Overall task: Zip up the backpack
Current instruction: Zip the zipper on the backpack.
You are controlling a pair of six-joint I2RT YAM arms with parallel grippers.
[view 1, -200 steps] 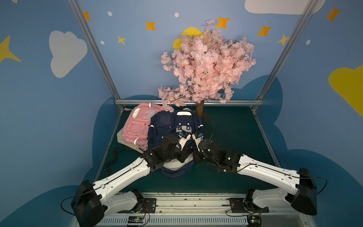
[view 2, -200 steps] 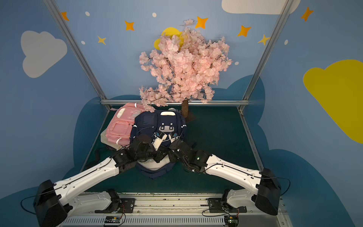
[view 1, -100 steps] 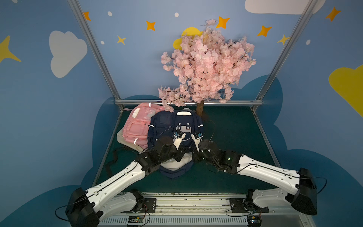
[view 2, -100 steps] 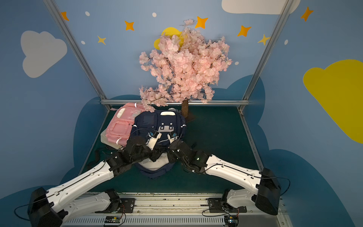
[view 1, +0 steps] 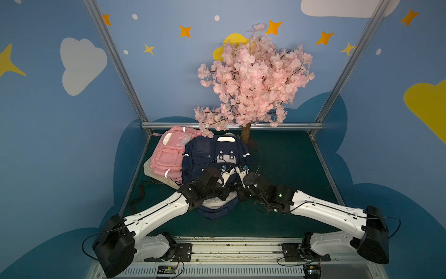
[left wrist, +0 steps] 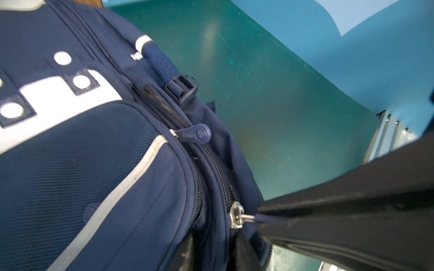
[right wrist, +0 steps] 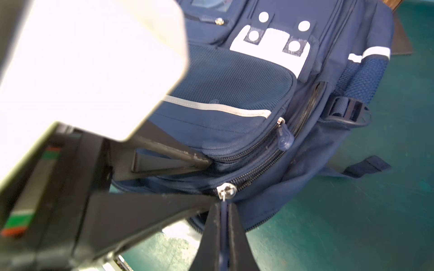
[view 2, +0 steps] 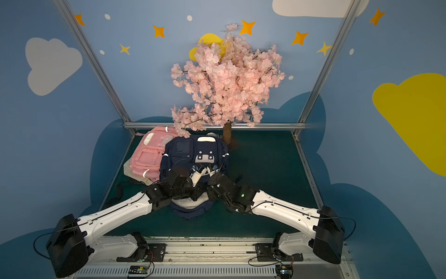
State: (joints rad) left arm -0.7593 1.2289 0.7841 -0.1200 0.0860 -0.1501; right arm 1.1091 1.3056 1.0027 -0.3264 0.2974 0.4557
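The fabric (left wrist: 212, 246) behind the main zipper's silver slider is still loose between my left gripper's open fingers, so they should close on it next, before my right gripper pulls the slider to the zipper's far end (right wrist: 320, 85).
The navy backpack (view 1: 205, 154) (view 2: 185, 149) lies flat on the green mat, its near end gaping over something white. My right gripper (right wrist: 224, 208) is shut on the blue pull of the main zipper, just behind the silver slider (right wrist: 226, 190) (left wrist: 236, 214). It enters the left wrist view as a black wedge (left wrist: 265, 218). My left gripper (right wrist: 207, 164) (left wrist: 215, 255) is open around a fold of backpack fabric beside that zipper, under the front pocket. The pocket's own blue pull (right wrist: 284, 138) (left wrist: 197, 136) hangs free. In both top views the wrists hide the fingertips.
A pink backpack (view 1: 169, 157) leans on the navy one's left side, on top of a cream bag (view 1: 150, 170). The blossom tree's trunk (view 1: 246, 132) stands just behind. A black strap (view 1: 137, 198) trails on the mat (view 1: 289, 164) at the left. Metal frame posts border it.
The left gripper's jaws have narrowed around the fabric, but are still apart, after the left wrist came down. The right wrist has stayed almost still with the pull.
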